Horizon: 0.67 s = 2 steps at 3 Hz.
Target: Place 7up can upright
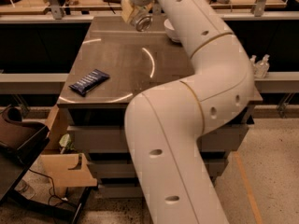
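Note:
The 7up can is hanging at a slant below my gripper, which points down. Next, I level my wrist and turn the can upright before I lower it to the dark table.
The 7up can is a pale can whose shiny metal end faces down towards the camera. It hangs tilted in the air above the far end of the dark table. My gripper is at the top of the view, shut on the can and holding it from above. My white arm runs from the bottom of the view up across the table's right side and hides part of it.
A dark blue snack bar wrapper lies near the table's front left corner. A white bowl peeks out behind my arm at the far right. Two small bottles stand right of the table. Cardboard lies on the floor at left.

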Each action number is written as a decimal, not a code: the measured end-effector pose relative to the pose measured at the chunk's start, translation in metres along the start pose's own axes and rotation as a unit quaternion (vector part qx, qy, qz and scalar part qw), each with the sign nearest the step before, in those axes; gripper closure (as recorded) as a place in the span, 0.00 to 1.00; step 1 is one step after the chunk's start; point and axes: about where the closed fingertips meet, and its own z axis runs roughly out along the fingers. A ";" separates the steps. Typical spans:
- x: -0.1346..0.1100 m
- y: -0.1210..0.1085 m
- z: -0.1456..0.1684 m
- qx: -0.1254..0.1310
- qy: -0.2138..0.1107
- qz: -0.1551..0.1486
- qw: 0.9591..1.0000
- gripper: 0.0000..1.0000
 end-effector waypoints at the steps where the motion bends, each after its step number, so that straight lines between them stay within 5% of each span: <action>1: -0.002 -0.025 -0.029 -0.045 -0.086 0.009 0.995 1.00; 2: 0.012 -0.063 -0.106 -0.044 -0.178 0.020 0.983 1.00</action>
